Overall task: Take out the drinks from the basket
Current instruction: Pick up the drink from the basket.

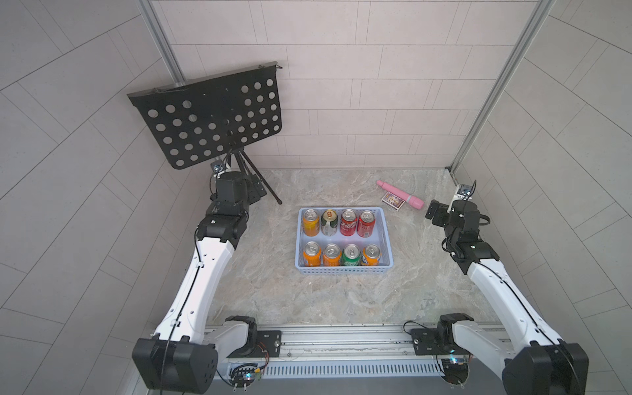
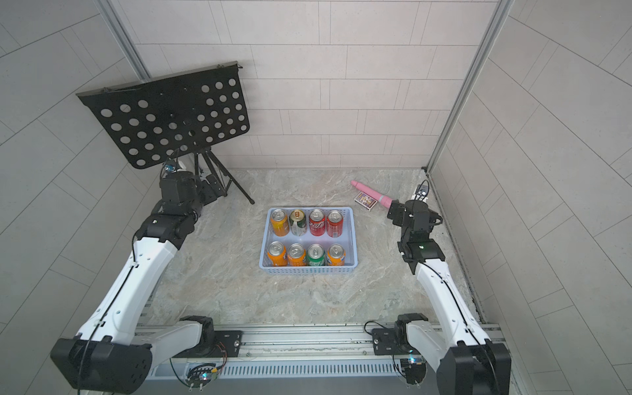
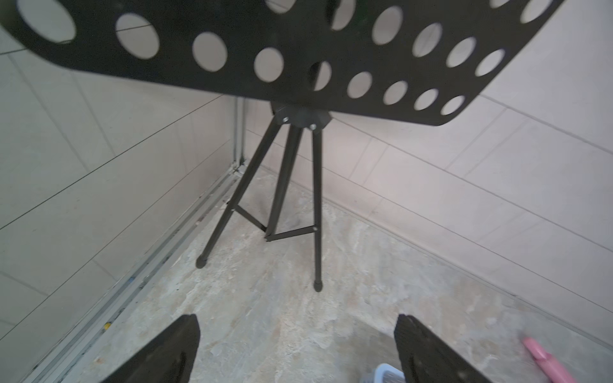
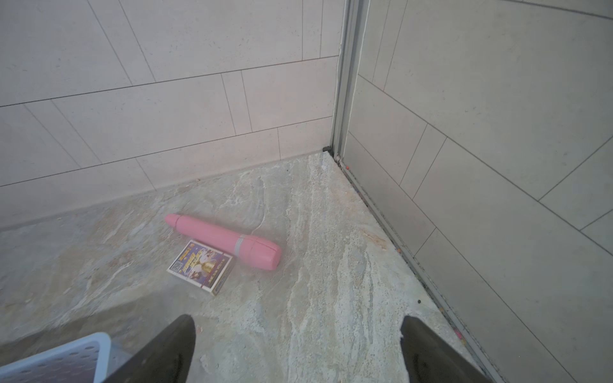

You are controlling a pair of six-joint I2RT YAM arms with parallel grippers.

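The near-row orange can (image 1: pixel 371 254) on my right gripper's side leaves a gap to the basket's side (image 1: pixel 383 255), so I keep going there until my fingers straddle it.
The light blue basket (image 1: pixel 343 270) (image 2: pixel 307 270) sits mid-table with several drinks upright inside, in two rows. The far row has an orange can (image 1: pixel 311 223), a dark green-and-white can (image 1: pixel 329 222) and two red cans (image 1: pixel 348 222) (image 1: pixel 366 224). The near row is orange (image 1: pixel 312 253), orange (image 1: pixel 331 254), green (image 1: pixel 351 255), orange (image 1: pixel 371 254). My left gripper (image 3: pixel 297 320) is open over bare table, far left of the basket. My right gripper (image 4: pixel 298 318) is open and empty, right of the basket's far corner (image 4: pixel 66 358).
A black perforated music stand (image 1: pixel 212 116) on tripod legs (image 3: pixel 288 185) stands at the back left, just beyond the left gripper. A pink tube (image 4: pixel 225 240) and a small patterned card box (image 4: pixel 200 267) lie at the back right. Tiled walls close three sides.
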